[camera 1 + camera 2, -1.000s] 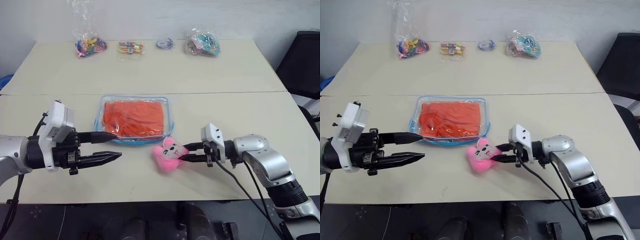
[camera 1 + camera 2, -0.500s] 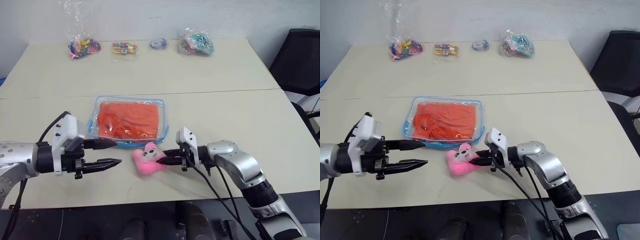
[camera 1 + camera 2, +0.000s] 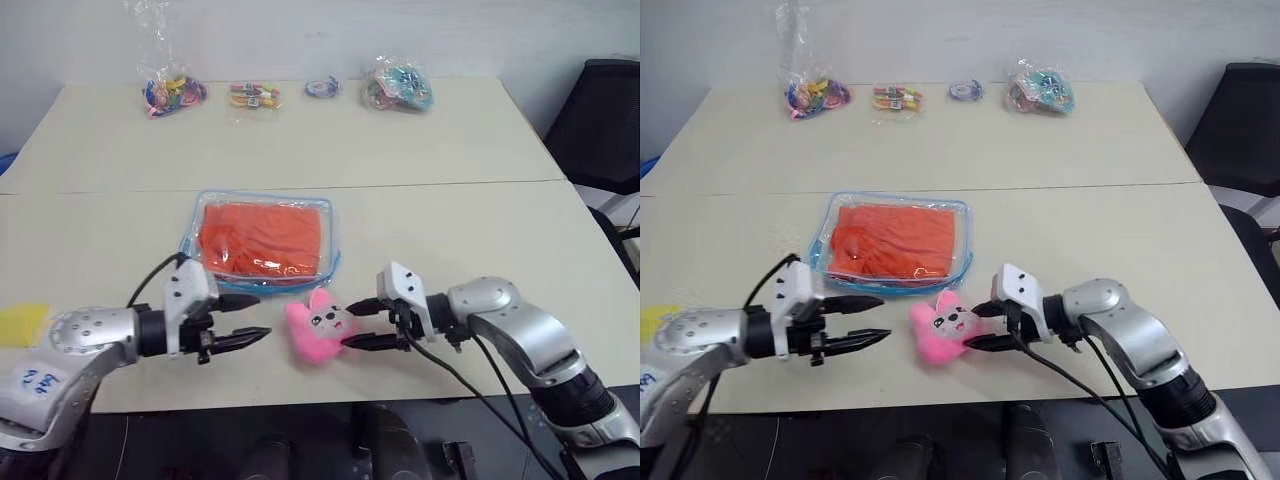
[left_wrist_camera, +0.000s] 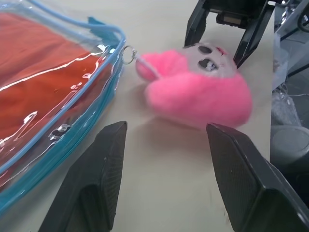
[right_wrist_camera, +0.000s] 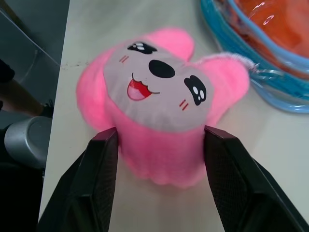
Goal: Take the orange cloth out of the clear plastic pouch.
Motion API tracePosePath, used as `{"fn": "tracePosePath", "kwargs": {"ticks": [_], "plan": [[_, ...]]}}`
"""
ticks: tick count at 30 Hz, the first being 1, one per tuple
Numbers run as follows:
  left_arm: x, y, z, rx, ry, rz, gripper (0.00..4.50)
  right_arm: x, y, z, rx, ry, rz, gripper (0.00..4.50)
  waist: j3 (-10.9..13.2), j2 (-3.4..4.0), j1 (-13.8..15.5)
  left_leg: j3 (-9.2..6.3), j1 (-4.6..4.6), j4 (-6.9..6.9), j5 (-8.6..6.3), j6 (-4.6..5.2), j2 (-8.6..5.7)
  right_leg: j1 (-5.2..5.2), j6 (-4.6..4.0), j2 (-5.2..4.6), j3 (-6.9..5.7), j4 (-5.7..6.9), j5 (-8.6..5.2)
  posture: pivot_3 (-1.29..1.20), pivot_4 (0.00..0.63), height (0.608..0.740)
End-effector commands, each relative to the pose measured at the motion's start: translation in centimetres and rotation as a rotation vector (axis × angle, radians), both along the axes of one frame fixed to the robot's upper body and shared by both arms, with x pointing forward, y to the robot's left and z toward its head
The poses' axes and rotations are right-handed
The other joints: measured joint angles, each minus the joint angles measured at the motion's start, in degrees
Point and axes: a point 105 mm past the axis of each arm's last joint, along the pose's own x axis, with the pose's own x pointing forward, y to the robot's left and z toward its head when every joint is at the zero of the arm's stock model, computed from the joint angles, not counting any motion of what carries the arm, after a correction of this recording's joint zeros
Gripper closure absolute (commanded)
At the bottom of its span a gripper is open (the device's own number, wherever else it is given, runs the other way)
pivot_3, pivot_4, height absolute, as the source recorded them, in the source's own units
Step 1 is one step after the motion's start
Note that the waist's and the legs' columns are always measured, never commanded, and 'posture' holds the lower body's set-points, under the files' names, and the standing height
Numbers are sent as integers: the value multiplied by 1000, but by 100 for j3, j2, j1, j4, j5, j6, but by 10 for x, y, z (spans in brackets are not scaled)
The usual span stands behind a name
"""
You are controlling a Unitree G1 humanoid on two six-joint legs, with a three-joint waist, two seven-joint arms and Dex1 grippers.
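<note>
The pink plush toy (image 3: 319,328) is joined by a chain (image 5: 263,71) to the pouch's blue edging, so I expect the pouch's zipper to slide open when the robot pulls the toy along.
The clear plastic pouch (image 3: 335,262) lies flat mid-table with its blue zipper edging, and the orange cloth (image 3: 265,234) is inside it. My left gripper (image 3: 262,316) hovers low over the table just in front of the pouch's near edge, open and holding nothing. In the left wrist view the pouch's edge (image 4: 104,94) and the cloth (image 4: 38,72) lie beside the left gripper (image 4: 166,126). My right gripper (image 3: 349,325) is open, its fingers either side of a pink plush toy (image 3: 318,326) that rests on the table; the right wrist view shows the plush (image 5: 161,121) between them.
Several small clear bags of colourful items (image 3: 175,92) line the table's far edge. A yellow wedge (image 3: 22,322) lies at the near left. A black chair (image 3: 600,120) stands off the right side. A seam (image 3: 450,184) between two tabletops runs behind the pouch.
My right gripper's fingers have spread apart around the pink plush. The left gripper has come down toward the table, nearer the pouch's front edge. The camera has shifted too.
</note>
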Motion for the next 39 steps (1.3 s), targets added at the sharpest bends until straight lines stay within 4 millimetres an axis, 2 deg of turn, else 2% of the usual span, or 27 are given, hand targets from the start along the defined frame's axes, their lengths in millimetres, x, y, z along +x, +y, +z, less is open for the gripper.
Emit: {"fn": "tracePosePath", "kwargs": {"ticks": [1, 4, 9, 25, 35, 38, 39], "plan": [[1, -11, 5, -9, -66, -26, 1734, -1, 0, 16, 30, -59, 2, 1865, -1, -1, 1, 0, 0, 0, 0, 0, 0, 0, 0, 0, 0, 1, 0, 0, 150, 740], [1, -16, 3, -21, -59, -34, 1734, -1, -4, 16, 18, -59, 1, 1865, -1, -1, 0, 0, 0, 1, 0, 0, 1, 0, 0, 0, 0, 0, 0, 0, 150, 740], [0, -27, -3, -44, -26, -62, 1734, 0, -12, 28, 47, -60, -25, 1865, 0, -1, 33, -1, 0, 2, 0, 1, 1, 1, 0, -1, 0, 0, 0, 0, 150, 740], [7, -51, -15, -90, 45, -103, 1734, -6, 6, 27, 99, -13, -14, 1865, -1, -2, 133, 1, -1, 8, 1, 2, 0, 2, -1, 0, 1, 0, 4, 0, 150, 740], [24, -68, -26, -90, 79, -116, 1734, -4, 3, 36, 95, -45, -20, 1865, -2, -3, 144, 2, -2, 12, 2, 5, -2, 4, 0, 0, 2, 1, 6, 0, 150, 740], [22, -64, -30, -52, 73, -137, 2279, -3, 2, 40, 97, -68, -23, 1816, -2, -3, 139, 2, -1, 10, 2, 5, -1, 3, 0, 0, 1, 0, 7, 0, 150, 740], [21, -62, -31, -43, 69, -144, 2603, -3, 2, 42, 99, -78, -22, 1816, -2, -3, 136, 2, -1, 11, 2, 5, 0, 3, -1, 0, 0, 0, 7, 0, 150, 740]]}}
